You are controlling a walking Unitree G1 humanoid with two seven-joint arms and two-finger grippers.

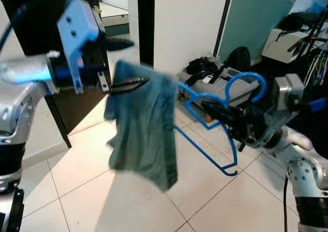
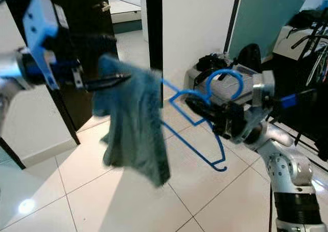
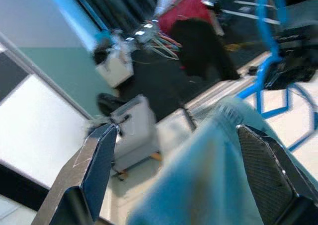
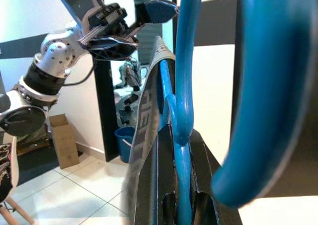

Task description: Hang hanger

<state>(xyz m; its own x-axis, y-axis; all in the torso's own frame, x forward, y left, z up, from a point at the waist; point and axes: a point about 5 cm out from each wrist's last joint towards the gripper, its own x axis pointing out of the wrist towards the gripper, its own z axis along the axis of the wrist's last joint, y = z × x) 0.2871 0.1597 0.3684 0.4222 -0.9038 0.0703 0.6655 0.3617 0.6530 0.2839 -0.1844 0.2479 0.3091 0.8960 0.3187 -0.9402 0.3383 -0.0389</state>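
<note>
The blue wire hanger's end [image 1: 181, 87] disappears into the garment, so the whole hanger [image 1: 203, 150] will follow when I carry the garment with my left gripper.
A blue wire hanger [image 1: 228, 149] is held in the air by its neck, with my right gripper [image 1: 218, 110] shut on it just below the hook [image 1: 252, 78]. In the right wrist view the hanger [image 4: 183, 111] runs up from between the black fingers. A teal-grey garment [image 1: 146, 124] droops from the hanger's left end. My left gripper [image 1: 141, 62] stands open at the garment's top edge, its lower finger against the cloth. In the left wrist view the garment [image 3: 213, 185] lies between the two spread fingers [image 3: 94, 165].
A dark door [image 1: 72, 104] stands behind my left arm, and a white wall panel [image 1: 189, 27] is behind the hanger. A grey case [image 1: 225, 88] with black bags sits on the tiled floor [image 1: 102, 196]. Cables and dark bars crowd the right.
</note>
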